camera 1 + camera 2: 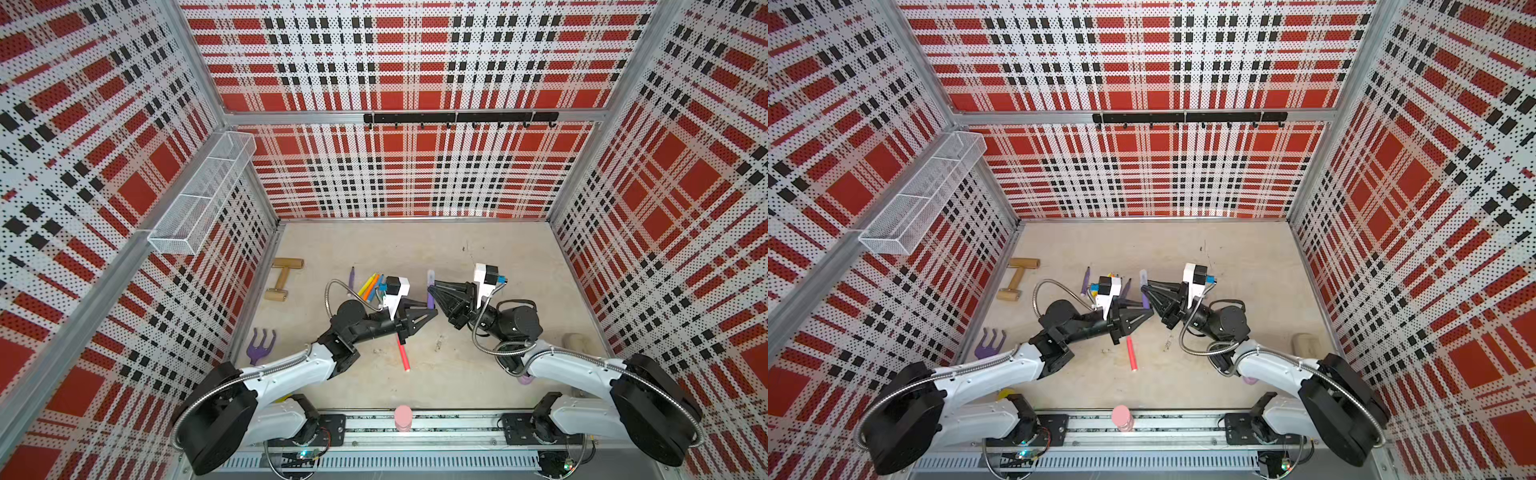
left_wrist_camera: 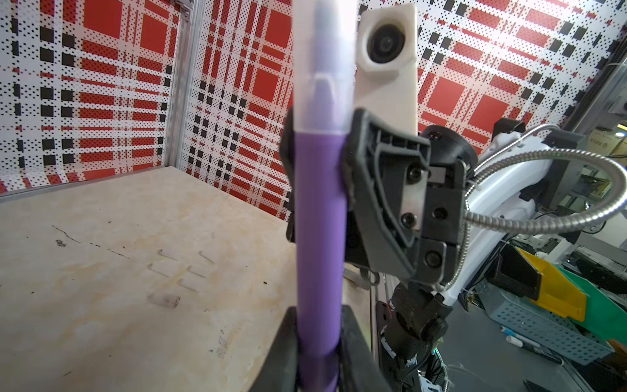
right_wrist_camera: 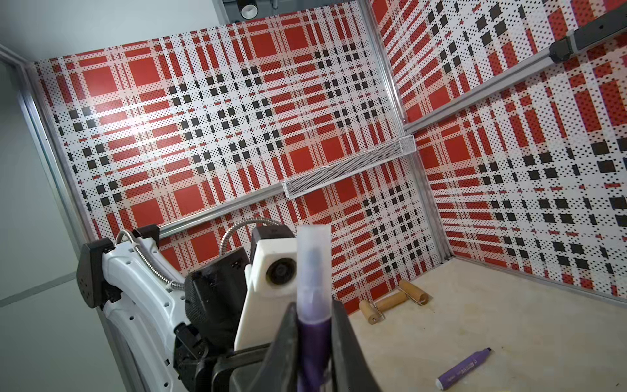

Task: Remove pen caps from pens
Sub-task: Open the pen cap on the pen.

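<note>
The robot's two grippers both hold the purple pen's body [image 1: 431, 300], so the right gripper should open, move up onto the pale cap [image 1: 430, 276] and grip it there before it pulls.
A purple pen [image 1: 431, 300] [image 1: 1145, 300] is held off the table between both arms, its pale cap [image 1: 430, 276] [image 1: 1143, 276] still on and pointing up. My right gripper [image 3: 314, 325] is shut on the barrel [image 3: 314, 342] just below the cap [image 3: 314, 268]. My left gripper [image 2: 319, 325] is shut on the barrel's other end [image 2: 320, 237]. A red pen [image 1: 402, 354] lies under the left gripper. Several coloured pens [image 1: 370, 286] lie behind the left wrist, beside an uncapped purple pen [image 1: 352, 277] [image 3: 464, 365].
A wooden roller [image 1: 284, 277] and a purple garden fork [image 1: 261, 345] lie by the left wall. A thick pink cylinder [image 1: 403, 417] stands at the front edge. A beige block [image 1: 575, 341] sits at the right. A wire basket [image 1: 203, 191] hangs on the left wall.
</note>
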Action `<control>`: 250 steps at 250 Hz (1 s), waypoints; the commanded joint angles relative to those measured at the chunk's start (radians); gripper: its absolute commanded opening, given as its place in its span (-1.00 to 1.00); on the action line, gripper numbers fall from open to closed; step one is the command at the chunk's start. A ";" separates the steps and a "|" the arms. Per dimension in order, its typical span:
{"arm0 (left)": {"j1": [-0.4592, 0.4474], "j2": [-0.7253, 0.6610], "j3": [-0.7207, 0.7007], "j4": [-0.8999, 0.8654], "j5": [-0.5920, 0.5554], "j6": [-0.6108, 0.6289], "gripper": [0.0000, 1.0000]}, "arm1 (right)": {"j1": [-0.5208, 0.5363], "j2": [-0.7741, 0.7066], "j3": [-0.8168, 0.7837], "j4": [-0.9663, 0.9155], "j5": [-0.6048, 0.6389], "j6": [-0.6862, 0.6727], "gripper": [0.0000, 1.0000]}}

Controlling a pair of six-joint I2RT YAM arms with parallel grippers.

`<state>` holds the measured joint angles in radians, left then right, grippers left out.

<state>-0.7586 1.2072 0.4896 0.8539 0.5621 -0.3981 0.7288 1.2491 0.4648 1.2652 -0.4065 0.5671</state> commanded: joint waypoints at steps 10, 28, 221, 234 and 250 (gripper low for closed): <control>-0.002 -0.003 0.024 0.027 0.000 0.004 -0.81 | 0.004 -0.001 0.013 -0.016 -0.026 -0.013 -0.69; -0.002 0.000 0.023 0.023 -0.003 0.003 -0.88 | 0.003 -0.011 0.037 -0.078 -0.041 -0.034 -0.25; -0.082 -0.136 0.048 -0.385 -0.276 0.237 -1.00 | -0.011 -0.160 0.324 -0.875 0.055 -0.313 -0.11; -0.085 -0.136 0.050 -0.385 -0.278 0.238 -1.00 | -0.011 -0.157 0.322 -0.879 0.057 -0.313 -0.20; -0.085 -0.137 0.052 -0.386 -0.285 0.238 -1.00 | -0.011 -0.158 0.320 -0.883 0.057 -0.313 -0.25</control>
<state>-0.8371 1.0821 0.5007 0.4812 0.3061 -0.1844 0.7219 1.0817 0.7677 0.4191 -0.3645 0.2768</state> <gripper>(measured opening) 0.191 0.392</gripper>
